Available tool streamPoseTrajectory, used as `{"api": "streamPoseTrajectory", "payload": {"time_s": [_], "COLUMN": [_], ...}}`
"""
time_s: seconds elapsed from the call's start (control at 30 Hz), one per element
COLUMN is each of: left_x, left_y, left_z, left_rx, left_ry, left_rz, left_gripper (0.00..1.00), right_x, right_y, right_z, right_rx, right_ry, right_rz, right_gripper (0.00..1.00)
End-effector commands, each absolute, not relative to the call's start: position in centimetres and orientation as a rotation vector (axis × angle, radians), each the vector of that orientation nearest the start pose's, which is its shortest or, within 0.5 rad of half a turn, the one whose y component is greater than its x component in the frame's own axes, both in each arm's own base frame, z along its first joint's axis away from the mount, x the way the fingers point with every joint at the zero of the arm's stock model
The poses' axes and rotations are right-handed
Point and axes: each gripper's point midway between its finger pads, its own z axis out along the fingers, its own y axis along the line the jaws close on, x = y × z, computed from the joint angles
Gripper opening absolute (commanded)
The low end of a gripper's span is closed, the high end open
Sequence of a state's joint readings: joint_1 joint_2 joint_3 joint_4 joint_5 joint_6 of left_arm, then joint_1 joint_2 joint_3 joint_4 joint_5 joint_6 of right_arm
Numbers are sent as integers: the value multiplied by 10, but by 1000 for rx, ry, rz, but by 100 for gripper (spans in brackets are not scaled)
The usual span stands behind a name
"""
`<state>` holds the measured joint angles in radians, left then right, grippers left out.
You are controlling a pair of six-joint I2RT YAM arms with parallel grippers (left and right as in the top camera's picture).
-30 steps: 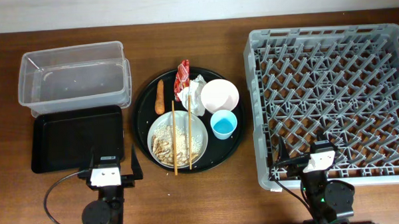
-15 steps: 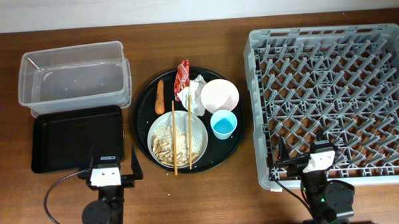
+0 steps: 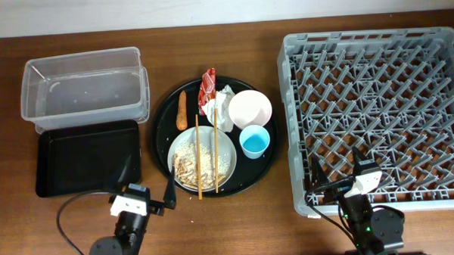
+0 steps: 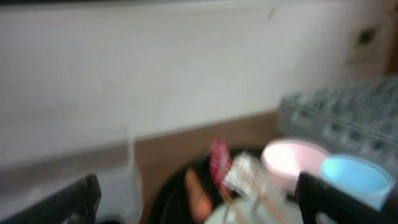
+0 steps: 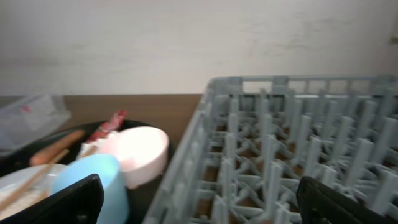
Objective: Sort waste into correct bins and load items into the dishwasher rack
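I should lift the blue cup (image 3: 255,142) by the cup's rim (image 3: 243,135) with my left gripper and pass the cup's base to my right gripper, because the cup stands on the black tray with its opening up.
On the round black tray (image 3: 161,137), a pale plate (image 3: 226,159) holds rice scraps (image 3: 189,165) with two chopsticks (image 3: 198,155) laid across it. Behind it lie the carrot stick (image 3: 182,110), red wrapper (image 3: 208,86), napkin (image 3: 221,105), white bowl (image 3: 250,108) and blue cup (image 3: 255,141). The clear tub (image 3: 85,85) and black bin tray (image 3: 88,156) are at the left, and the grey rack (image 3: 378,111) is at the right. My left gripper (image 3: 148,182) is open and empty near the plate's front left. My right gripper (image 3: 337,169) is open over the rack's front left corner.
The blurred left wrist view shows the wrapper (image 4: 219,163), bowl (image 4: 292,158) and cup (image 4: 354,174) ahead of the open jaws (image 4: 199,199). The right wrist view shows the cup (image 5: 87,177), bowl (image 5: 140,152) and rack (image 5: 298,143) beyond its open jaws (image 5: 202,202).
My left gripper has moved right and turned toward the round tray. My right gripper has shifted slightly at the rack's front edge. The objects have not moved.
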<state>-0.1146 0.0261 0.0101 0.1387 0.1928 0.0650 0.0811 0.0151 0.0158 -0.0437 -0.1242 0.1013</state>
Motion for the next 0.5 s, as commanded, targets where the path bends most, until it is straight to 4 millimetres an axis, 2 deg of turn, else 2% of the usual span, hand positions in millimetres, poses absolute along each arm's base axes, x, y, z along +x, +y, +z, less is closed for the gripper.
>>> {"api": "streamPoseTrajectory", "payload": {"time_s": [0.0,0.03,0.1,0.13,0.2,0.27,0.33,0.37,0.43,0.47], "left_x": [215,211,213,221,238,253,275,283,281,290], "left_y": [-76,-76,-76,-78,-94,-115,-131,-139,-158,-168], "left_z": [271,292,309,313,318,336,348,351,351,341], "left_rx": [348,341,324,307,361,436,478,485,569,597], "left_ry": [1222,1211,1297,1415,1627,1774,1880,1898,1877,1893], "left_rz": [-268,-277,-311,-349,-444,-586,-704,-770,-926,-971], "left_gripper": [99,99,99,99,99,99,99,99,99,99], "right_x": [229,222,214,212,219,232,243,247,252,255], "right_y": [53,53,52,52,53,59,74,89,99,99], "right_z": [217,234,254,265,283,299,307,305,296,284], "right_rx": [-122,-120,-112,-104,-87,-86,-121,-159,-176,-162], "right_ry": [1549,1572,1666,1750,1935,2108,2204,2260,2314,2367], "right_rz": [326,327,331,334,340,376,475,582,660,671], "right_gripper": [98,98,98,98,98,98,98,98,98,98]}}
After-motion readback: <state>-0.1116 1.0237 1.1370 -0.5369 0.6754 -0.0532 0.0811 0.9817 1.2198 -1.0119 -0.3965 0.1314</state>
